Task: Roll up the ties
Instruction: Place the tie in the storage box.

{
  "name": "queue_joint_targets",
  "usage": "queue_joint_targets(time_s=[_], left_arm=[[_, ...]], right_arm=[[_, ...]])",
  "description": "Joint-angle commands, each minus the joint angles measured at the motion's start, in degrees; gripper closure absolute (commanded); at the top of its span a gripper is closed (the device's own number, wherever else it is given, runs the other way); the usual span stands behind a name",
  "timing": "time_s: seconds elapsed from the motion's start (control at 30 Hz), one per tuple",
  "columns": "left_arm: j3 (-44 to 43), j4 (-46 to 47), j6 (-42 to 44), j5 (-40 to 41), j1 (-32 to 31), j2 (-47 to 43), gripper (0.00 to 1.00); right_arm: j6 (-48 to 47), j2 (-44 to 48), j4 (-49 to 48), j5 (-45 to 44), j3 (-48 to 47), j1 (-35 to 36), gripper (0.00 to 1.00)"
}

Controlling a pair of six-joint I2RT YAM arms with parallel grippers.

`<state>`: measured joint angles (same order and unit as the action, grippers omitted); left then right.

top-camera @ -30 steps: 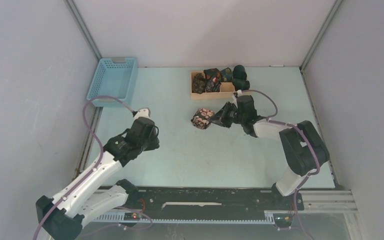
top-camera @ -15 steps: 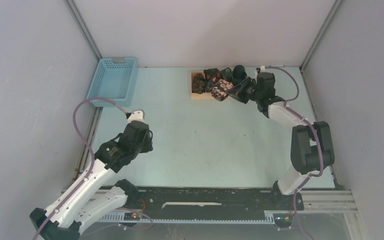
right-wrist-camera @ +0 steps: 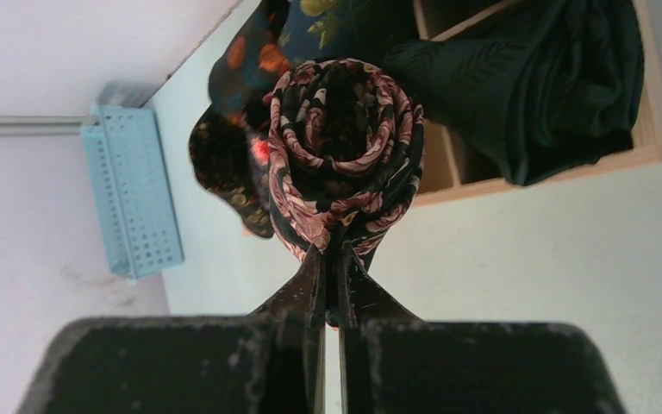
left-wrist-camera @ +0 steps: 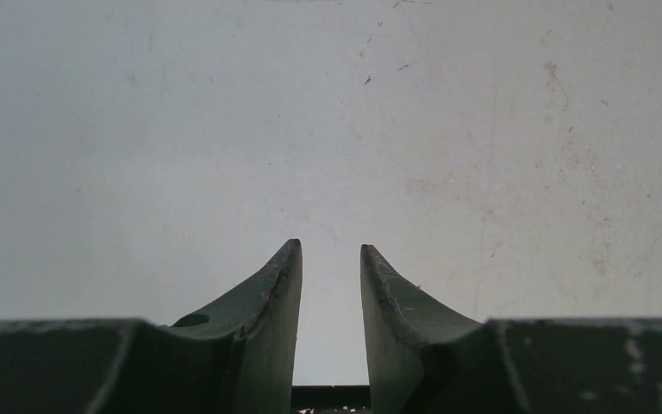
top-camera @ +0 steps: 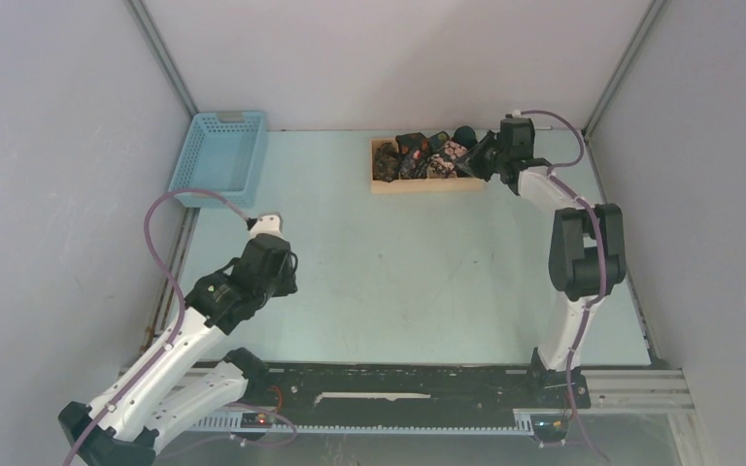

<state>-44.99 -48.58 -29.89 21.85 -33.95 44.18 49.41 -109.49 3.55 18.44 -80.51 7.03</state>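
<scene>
I should keep lowering the floral roll (top-camera: 447, 158) with my right gripper, as it hangs over the open compartment (right-wrist-camera: 434, 162) next to the dark green tie, and let go of it there.
A rolled tie (right-wrist-camera: 345, 155), dark with pink roses, is pinched at its lower edge by my right gripper (right-wrist-camera: 332, 252), whose jaws are shut on the fabric. In the top view that roll (top-camera: 455, 150) hangs at the right part of the wooden box (top-camera: 418, 183), with the right gripper (top-camera: 471, 157) just beside it. Several other rolled ties (top-camera: 410, 155) sit in the box; a dark green one (right-wrist-camera: 552, 95) lies in its compartment to the right. My left gripper (left-wrist-camera: 331, 250) is open over bare table, holding nothing, at the near left (top-camera: 287, 277).
A light blue perforated basket (top-camera: 219, 155) stands at the back left corner. The wooden box's front wall (right-wrist-camera: 655, 129) borders the table. Grey walls close in the back and both sides.
The right arm has carried the rolled rose-patterned tie from the middle of the table back to the wooden box. The left arm has drawn slightly toward the near left.
</scene>
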Motion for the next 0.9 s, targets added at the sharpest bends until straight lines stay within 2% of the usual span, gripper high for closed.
queue_joint_targets(time_s=[0.0, 0.43, 0.87], left_arm=[[-1.0, 1.6, 1.1, 0.6, 0.2, -0.2, 0.63], [-0.9, 1.7, 1.3, 0.2, 0.2, 0.3, 0.63], [-0.8, 1.9, 1.4, 0.2, 0.2, -0.5, 0.62]], right_arm=[[-3.9, -4.7, 3.9, -3.8, -8.0, 0.7, 1.0], [-9.1, -18.4, 15.2, -11.1, -25.2, 5.1, 1.0], [-12.4, -26.3, 27.7, -21.3, -32.4, 7.5, 1.0]])
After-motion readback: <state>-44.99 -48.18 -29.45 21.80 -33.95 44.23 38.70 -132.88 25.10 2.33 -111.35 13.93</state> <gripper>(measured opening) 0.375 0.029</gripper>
